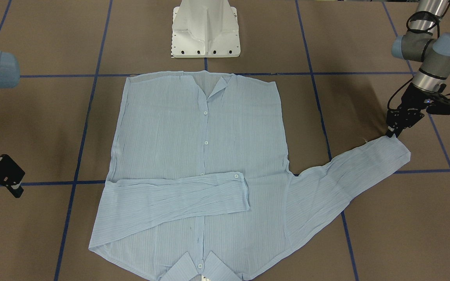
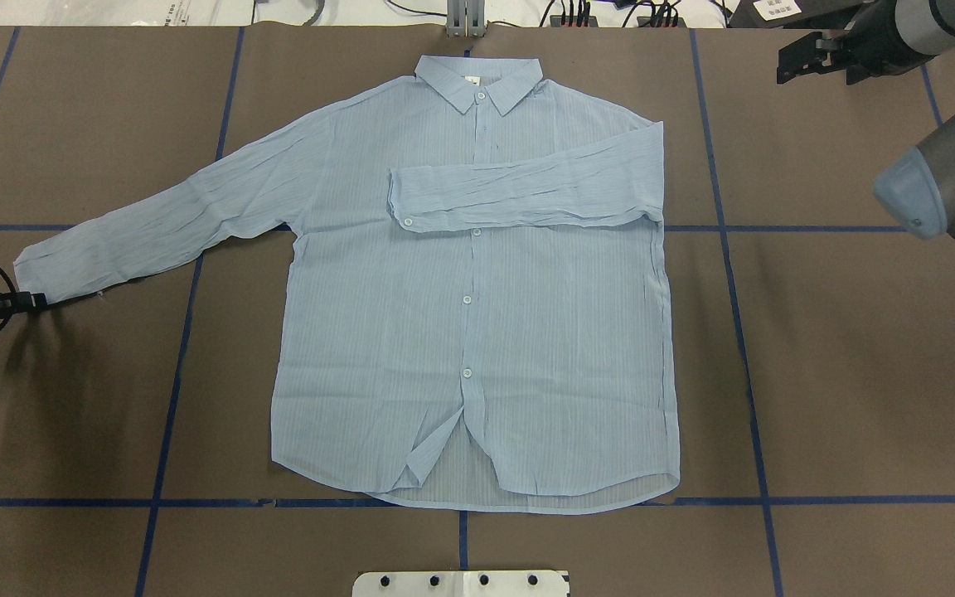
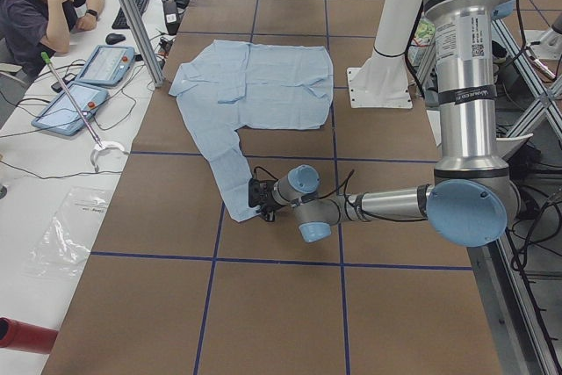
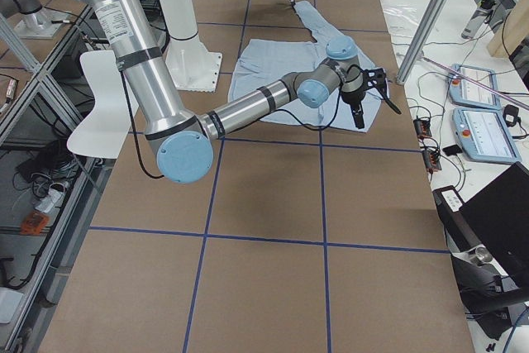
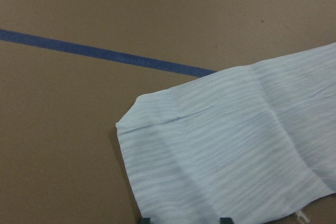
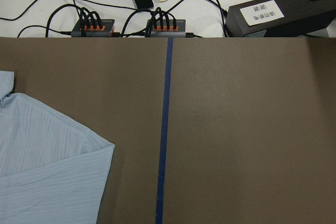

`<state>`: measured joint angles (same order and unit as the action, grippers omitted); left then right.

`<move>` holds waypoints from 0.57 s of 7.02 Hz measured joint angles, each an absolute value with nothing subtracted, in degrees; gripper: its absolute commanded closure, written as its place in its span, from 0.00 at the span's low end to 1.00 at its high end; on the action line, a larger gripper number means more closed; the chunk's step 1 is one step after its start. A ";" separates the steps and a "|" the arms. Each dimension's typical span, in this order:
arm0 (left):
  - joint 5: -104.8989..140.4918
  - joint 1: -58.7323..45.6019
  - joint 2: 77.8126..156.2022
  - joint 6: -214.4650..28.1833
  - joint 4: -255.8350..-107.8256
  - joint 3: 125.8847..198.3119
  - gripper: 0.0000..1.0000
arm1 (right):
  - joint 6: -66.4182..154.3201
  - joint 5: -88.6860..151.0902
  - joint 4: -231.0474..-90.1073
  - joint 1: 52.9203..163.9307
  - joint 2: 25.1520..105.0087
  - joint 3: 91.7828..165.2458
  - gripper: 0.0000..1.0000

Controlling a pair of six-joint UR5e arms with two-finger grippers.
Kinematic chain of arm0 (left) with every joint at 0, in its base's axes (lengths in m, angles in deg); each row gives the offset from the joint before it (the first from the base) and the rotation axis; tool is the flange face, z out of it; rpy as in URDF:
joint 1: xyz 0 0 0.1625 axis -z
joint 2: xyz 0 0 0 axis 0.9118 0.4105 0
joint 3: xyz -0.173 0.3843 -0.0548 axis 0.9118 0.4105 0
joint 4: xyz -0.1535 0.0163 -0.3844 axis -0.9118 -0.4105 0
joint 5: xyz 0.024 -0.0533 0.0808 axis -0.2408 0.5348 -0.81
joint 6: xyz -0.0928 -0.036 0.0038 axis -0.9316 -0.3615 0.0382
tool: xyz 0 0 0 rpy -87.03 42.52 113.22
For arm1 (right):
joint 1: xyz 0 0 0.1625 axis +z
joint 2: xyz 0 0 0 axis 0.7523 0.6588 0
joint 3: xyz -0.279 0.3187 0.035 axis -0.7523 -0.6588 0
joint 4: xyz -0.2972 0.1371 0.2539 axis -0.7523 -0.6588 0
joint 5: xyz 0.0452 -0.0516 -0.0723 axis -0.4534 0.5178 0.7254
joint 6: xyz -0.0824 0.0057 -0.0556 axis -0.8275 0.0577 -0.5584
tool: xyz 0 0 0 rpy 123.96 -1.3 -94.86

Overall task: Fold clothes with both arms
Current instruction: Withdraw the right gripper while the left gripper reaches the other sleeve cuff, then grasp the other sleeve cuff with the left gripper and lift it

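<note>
A button point(image 1: 236, 176) is visible on the folded sleeve's cuff, so the outstretched sleeve's plain cuff point(image 1: 395, 152) should bring its hidden button into view when the robot folds it across.
The pale-blue shirt point(image 2: 477, 332) lies flat and buttoned on the brown table, collar point(image 2: 479, 81) towards the far edge. One sleeve point(image 2: 527, 192) is folded across the chest. The other sleeve point(image 2: 162, 224) stretches out sideways, and its cuff point(image 5: 210, 161) lies on the table. My left gripper point(image 2: 36, 300) is low at that cuff's corner. In the left wrist view its fingertips point(image 5: 145, 219) stand apart at the cuff's edge, closing, with cloth between them. My right gripper point(image 2: 784, 65) hovers off the shirt's other side near the far edge, open and holding nothing.
The white pedestal base point(image 1: 205, 29) stands at the shirt's hem side. Blue tape lines point(image 2: 726, 249) cross the table. Cables, power strips point(image 6: 131, 24) and tablets point(image 4: 483, 121) lie past the far edge, where a person point(image 3: 39, 2) sits.
</note>
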<state>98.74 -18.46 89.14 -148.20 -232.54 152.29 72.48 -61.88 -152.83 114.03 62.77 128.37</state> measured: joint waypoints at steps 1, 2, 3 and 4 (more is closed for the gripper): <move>98.76 -18.32 89.02 -148.15 -232.54 152.43 1.00 | 72.60 -61.88 -152.82 114.01 62.76 128.36 0.00; 98.80 -18.12 89.06 -147.58 -232.50 152.83 1.00 | 72.76 -61.88 -152.82 114.01 62.74 128.41 0.00; 98.76 -17.87 89.38 -146.31 -232.46 154.21 1.00 | 72.91 -61.88 -152.82 114.01 62.75 128.46 0.00; 97.59 -17.70 90.31 -145.28 -232.50 156.93 1.00 | 73.01 -61.88 -152.80 113.97 62.79 128.49 0.00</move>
